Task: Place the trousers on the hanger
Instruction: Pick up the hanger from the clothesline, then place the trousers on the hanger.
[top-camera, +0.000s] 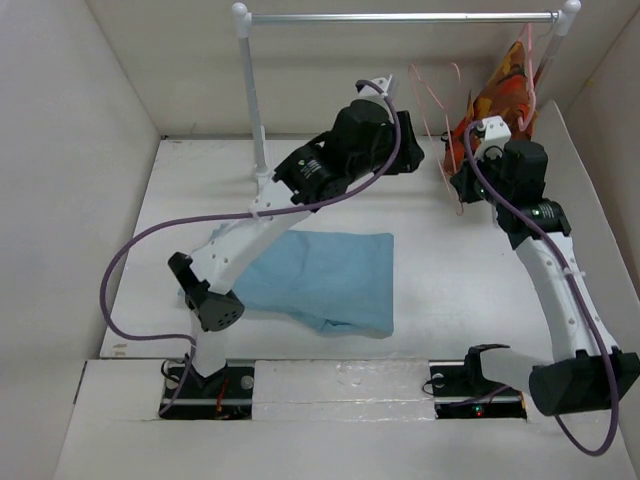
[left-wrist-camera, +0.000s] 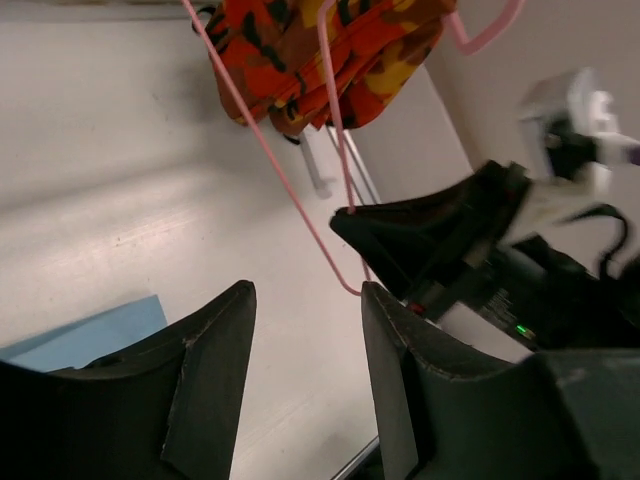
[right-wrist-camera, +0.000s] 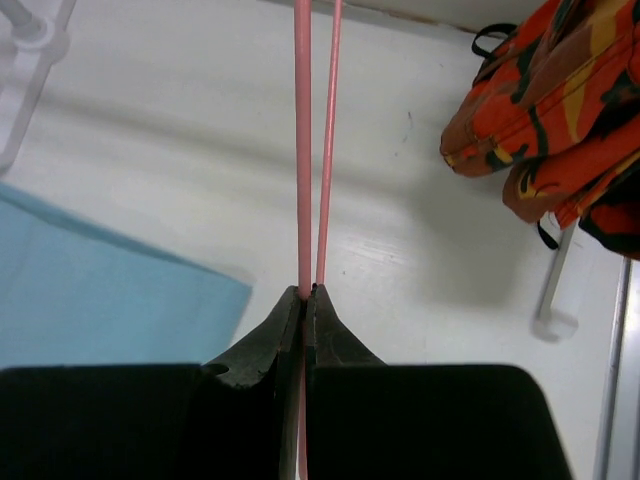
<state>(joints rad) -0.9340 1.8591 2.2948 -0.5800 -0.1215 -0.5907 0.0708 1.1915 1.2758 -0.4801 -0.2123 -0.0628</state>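
The light blue trousers (top-camera: 335, 270) are lying thin and have a limp, rippled edge (top-camera: 335, 325), so I expect them to fold over the pink hanger's wire when the robot lifts the hanger.
The light blue trousers (top-camera: 320, 278) lie flat on the table in the middle; a corner shows in the left wrist view (left-wrist-camera: 90, 335) and part in the right wrist view (right-wrist-camera: 90, 290). The thin pink hanger (top-camera: 432, 103) is held upright at the back right. My right gripper (top-camera: 458, 190) is shut on its wire (right-wrist-camera: 303, 150), jaws pinched together (right-wrist-camera: 308, 292). My left gripper (top-camera: 415, 145) is open and empty (left-wrist-camera: 305, 300), raised just left of the hanger (left-wrist-camera: 290, 190), not touching it.
An orange-red patterned garment (top-camera: 500, 100) hangs on another pink hanger from the white rail (top-camera: 400, 17) at the back right. The rail's post (top-camera: 252, 95) stands at the back left. White walls enclose the table.
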